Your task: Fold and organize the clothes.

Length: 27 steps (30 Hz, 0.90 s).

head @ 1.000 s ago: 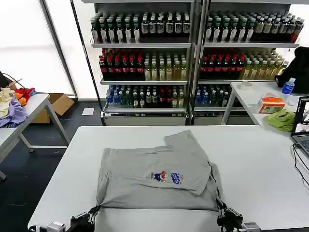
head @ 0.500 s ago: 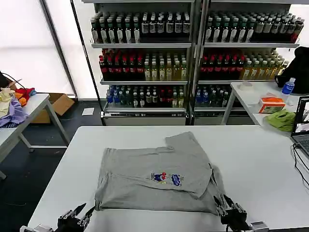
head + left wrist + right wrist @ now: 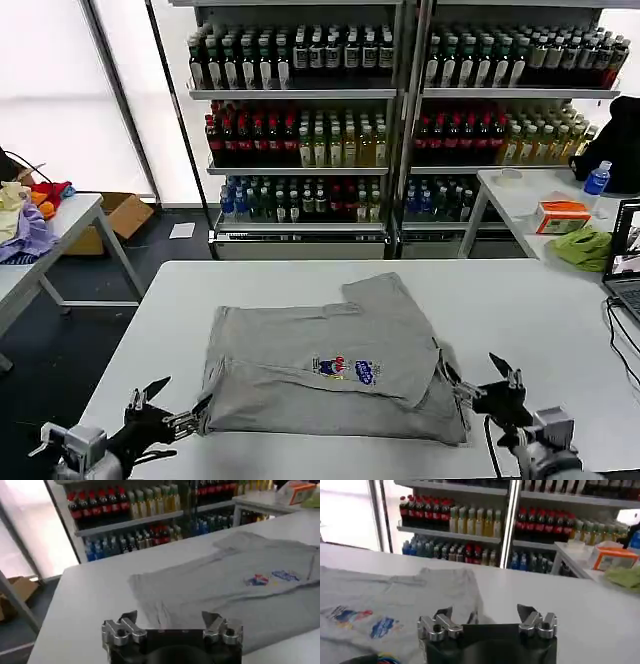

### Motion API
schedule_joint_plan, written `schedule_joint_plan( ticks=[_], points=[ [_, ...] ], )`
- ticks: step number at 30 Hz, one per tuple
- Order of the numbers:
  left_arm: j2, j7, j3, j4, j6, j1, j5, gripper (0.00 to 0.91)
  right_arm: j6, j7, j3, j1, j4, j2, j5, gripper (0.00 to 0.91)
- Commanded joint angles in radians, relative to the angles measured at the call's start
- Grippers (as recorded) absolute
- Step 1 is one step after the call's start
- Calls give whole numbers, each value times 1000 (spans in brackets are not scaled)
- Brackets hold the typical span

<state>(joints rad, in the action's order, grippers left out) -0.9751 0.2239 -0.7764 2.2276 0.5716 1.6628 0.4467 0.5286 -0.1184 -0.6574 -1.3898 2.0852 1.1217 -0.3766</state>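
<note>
My grippers are to lift the shirt's far corners. The light grey shirt's far edge [image 3: 290,309] lies limp and uneven, so the shirt will sag between my grippers as I lift.
One of the clothes, a light grey shirt [image 3: 320,365] with a small multicolour chest print [image 3: 345,367], lies folded on the white table [image 3: 540,320]. My left gripper [image 3: 170,405] is open at the shirt's near left corner, its jaws wide apart with nothing held. At the near right corner my right gripper [image 3: 478,380] is open too, close beside the cloth. The left wrist view has the left gripper [image 3: 170,617] low over the table with the shirt [image 3: 225,587] just beyond it. In the right wrist view the right gripper [image 3: 485,612] sits beside the shirt [image 3: 395,600].
Shelves of bottles [image 3: 300,140] stand behind the table. A side table at the right holds an orange box [image 3: 562,215], a lime-green cloth [image 3: 583,247] and a laptop [image 3: 625,260]. A left-hand table [image 3: 70,220] carries a coloured garment pile [image 3: 25,215].
Both grippers have let go of the shirt's near corners and opened. They came up beside the shirt. The near edge now lies flat.
</note>
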Motion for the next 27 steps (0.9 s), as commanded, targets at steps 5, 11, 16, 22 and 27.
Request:
schedule_joint_plan(
  ticks=[5,11,16,22,27],
  points=[
    [144,146,333,-564,-59,-635,48,907,50,-35,324,649,-628,-38,-129,907],
    [123,151,462,-722,-54,-789,41,907,49,-56,414,803,-825,38,-104,907],
    [95,159,537,-860,-87,-894,12,907,40,-68,448,887,-932,70,-79,907],
    [63,165,587,-962,-96,-969,0,907,39,-78,480,930,-989,95,-71,907],
    [32,167,611,-1001,-102,-1000,-15,907,43,-80,486,949,-1047,115,-69,907]
  ],
)
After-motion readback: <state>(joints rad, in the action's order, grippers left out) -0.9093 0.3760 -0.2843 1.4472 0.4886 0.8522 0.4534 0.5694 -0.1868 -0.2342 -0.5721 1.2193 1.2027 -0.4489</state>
